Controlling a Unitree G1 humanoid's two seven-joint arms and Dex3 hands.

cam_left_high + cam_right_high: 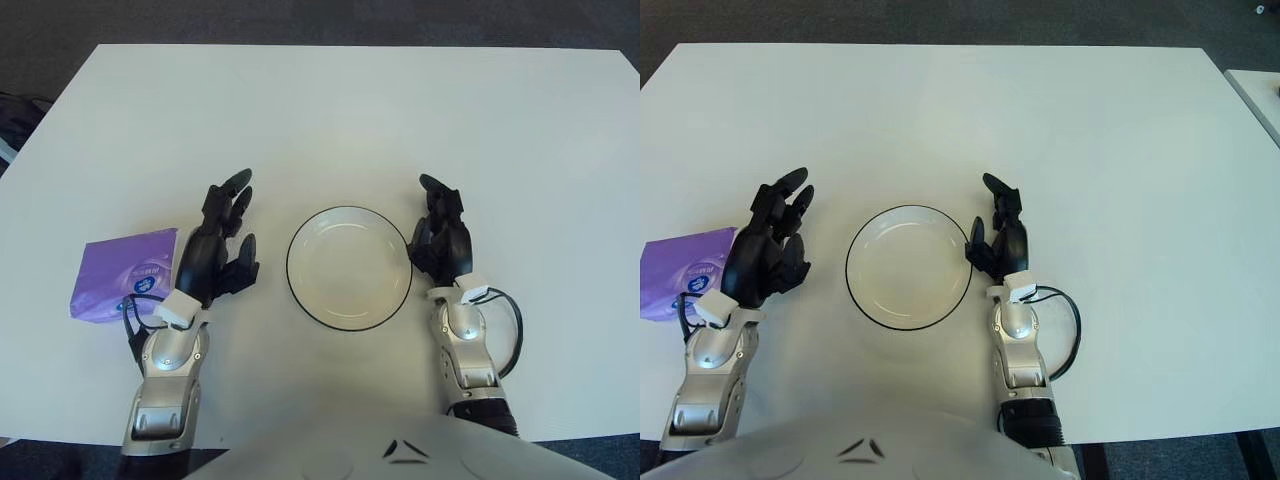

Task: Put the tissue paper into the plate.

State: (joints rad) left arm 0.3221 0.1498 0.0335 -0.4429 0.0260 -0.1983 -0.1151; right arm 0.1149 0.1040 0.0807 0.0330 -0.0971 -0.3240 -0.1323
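Observation:
My gripper will lift and carry the purple tissue pack [120, 278], and the pack will keep its blocky shape and sag only a little, because it has a straight far edge [130, 237].
A purple tissue pack [120, 276] lies flat on the white table [330, 120] at the left. My left hand [220, 240] is just to the right of it, fingers spread and holding nothing, its wrist raised above the table. A white plate with a dark rim [349, 267] sits in the middle, with nothing in it. My right hand [441, 232] shows beside the plate's right rim, fingers relaxed and holding nothing.
The table's left edge [40, 130] borders dark floor. A second pale surface [1260, 95] shows at the far right. Black cables [510, 330] loop beside both wrists.

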